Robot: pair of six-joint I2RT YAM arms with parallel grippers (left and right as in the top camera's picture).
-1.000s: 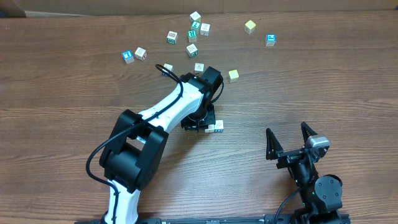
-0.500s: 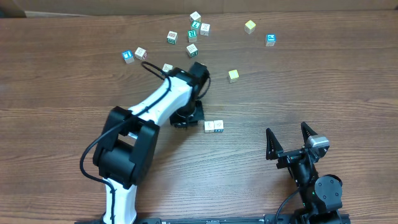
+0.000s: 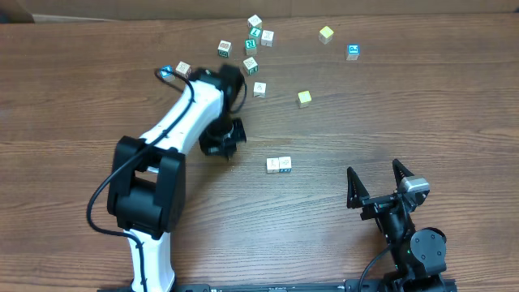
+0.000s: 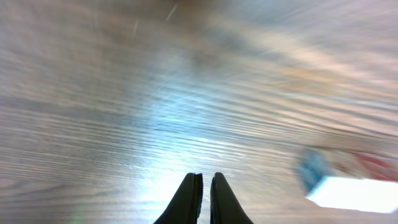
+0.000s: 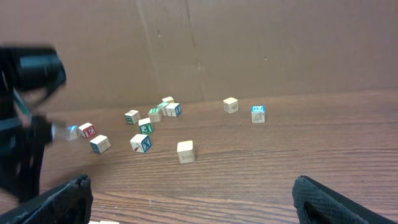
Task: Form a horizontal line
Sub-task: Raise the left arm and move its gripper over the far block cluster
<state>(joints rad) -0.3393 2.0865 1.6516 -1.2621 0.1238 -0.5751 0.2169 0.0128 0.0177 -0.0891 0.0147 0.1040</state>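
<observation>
The cluster's front cube (image 3: 250, 66) lies clear of its neighbours, so my left gripper keeps moving toward that cube, opening its fingers until they straddle it.
The horizontal line (image 3: 279, 165) is a short row of two pale alphabet cubes touching side by side at mid-table. My left gripper (image 3: 222, 141) is to the left of the row and apart from it. In the blurred left wrist view its fingers (image 4: 205, 178) are together over bare wood with nothing between them. A blurred pale shape with blue (image 4: 348, 188) lies to their right. My right gripper (image 3: 379, 183) is open and empty at the front right, its fingers spread wide in the right wrist view (image 5: 193, 205).
Loose single cubes lie across the far side: one (image 3: 259, 88) near the left arm, a yellowish one (image 3: 304, 98), a blue-printed one (image 3: 353, 52), another yellowish one (image 3: 326, 34), a cluster (image 3: 250, 65) and a pair at far left (image 3: 183, 70). Cardboard wall (image 5: 249, 43) stands behind.
My left arm has swung left and away from the two-cube row, leaving it on the table. The right arm has not moved.
</observation>
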